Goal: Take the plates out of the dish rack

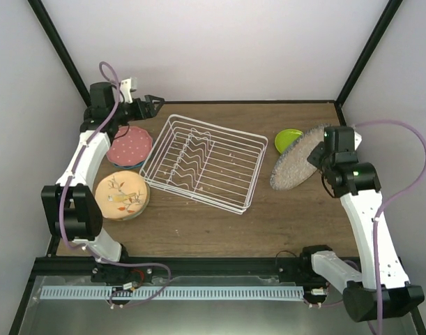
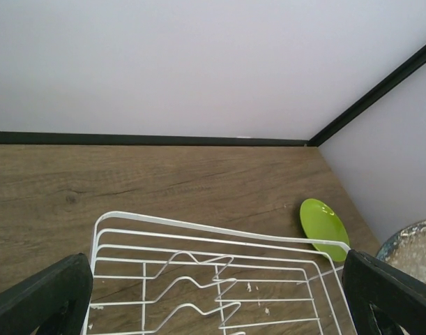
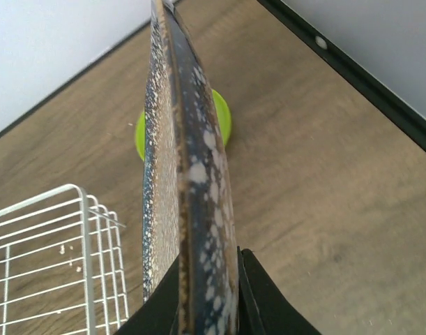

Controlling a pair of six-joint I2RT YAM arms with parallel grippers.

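The grey speckled plate (image 1: 296,164) is hanging clear of the rack, so my right gripper should go on bringing it down toward the open wood (image 1: 288,209) in front of the lime plate before it lets go of it there.
The white wire dish rack (image 1: 202,162) stands mid-table with no plates in it. My right gripper (image 1: 323,150) is shut on the rim of the large grey speckled plate (image 1: 295,160) and holds it tilted above the table, right of the rack. In the right wrist view the plate (image 3: 192,160) stands edge-on between my fingers (image 3: 263,300). The small lime green plate (image 1: 288,139) lies flat behind it. My left gripper (image 1: 151,106) is open and empty above the rack's far left corner (image 2: 219,279). The pink dotted plate (image 1: 129,146) and cream floral plate (image 1: 120,194) lie left of the rack.
A blue rim (image 1: 127,165) shows under the pink plate. A pale green rim (image 1: 146,201) shows under the cream plate. The lime plate (image 2: 324,227) is near the back right corner. Black frame posts and walls border the table.
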